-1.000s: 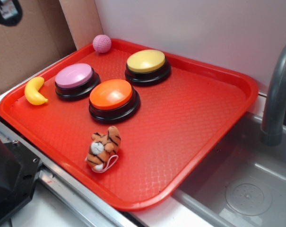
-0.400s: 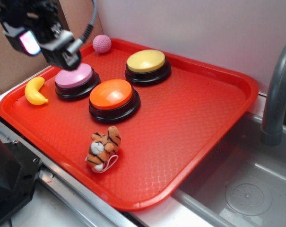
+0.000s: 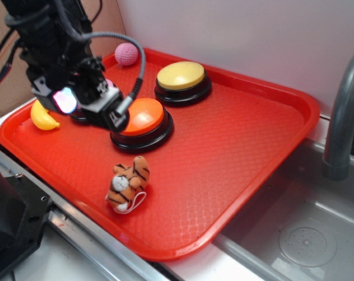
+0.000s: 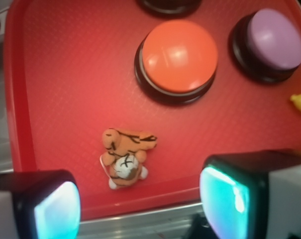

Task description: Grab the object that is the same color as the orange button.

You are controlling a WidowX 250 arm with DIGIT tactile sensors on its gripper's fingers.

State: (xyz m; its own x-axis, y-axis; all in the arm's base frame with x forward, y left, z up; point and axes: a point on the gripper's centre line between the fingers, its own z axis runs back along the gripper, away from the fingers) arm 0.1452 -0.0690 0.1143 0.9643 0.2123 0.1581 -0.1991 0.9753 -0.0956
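Note:
My gripper will lift the plush tiger and, since the tiger's stubby limbs stick out plump and short, they will keep jutting past the fingers, hardly sagging.
The small plush tiger, orange with black stripes and a white loop cord, lies on the red tray near its front edge. It also shows in the wrist view. The orange button stands behind it, and the wrist view shows it whole. My gripper hangs open and empty above the tray's left part, over the left edge of the orange button and well above the tiger. In the wrist view the gripper has its glowing pads wide apart, with the tiger just ahead of the gap.
A yellow button stands at the back. The pink button is mostly hidden behind the gripper in the exterior view. A yellow banana and pink ball lie at the left. A sink and grey faucet are at the right.
The arm came into view from the upper left and moved down and to the right, from over the pink button to over the orange button's left edge. The objects have not moved.

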